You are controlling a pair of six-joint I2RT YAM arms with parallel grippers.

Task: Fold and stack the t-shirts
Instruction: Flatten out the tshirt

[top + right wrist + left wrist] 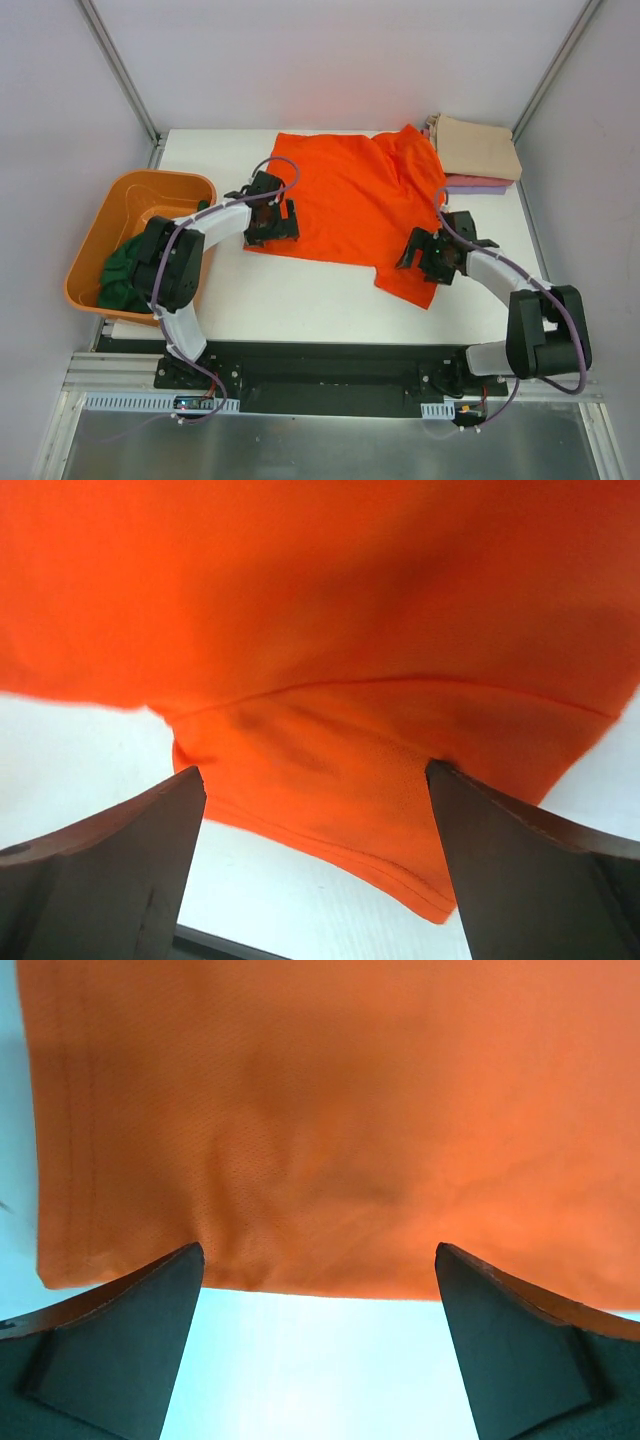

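I see the near sleeve (404, 288) sticking out past the orange t-shirt's side edge (335, 260), so that sleeve will fall over the shirt's body when I lift the shirt.
A bright orange t-shirt (350, 200) lies spread on the white table. My left gripper (272, 224) is open at the shirt's left hem; the left wrist view shows the hem (330, 1160) just ahead of the wide-apart fingers. My right gripper (432, 256) is open over the shirt's near right sleeve (330, 770), fingers wide apart, holding nothing. A folded tan t-shirt (478, 147) lies on a folded lavender one (480, 184) at the back right corner. A dark green t-shirt (122, 280) lies crumpled in the tub.
A rigid orange plastic tub (120, 205) stands at the table's left edge. The table's front edge (300, 335) runs just ahead of the arm bases. Grey walls with metal rails enclose the back and sides.
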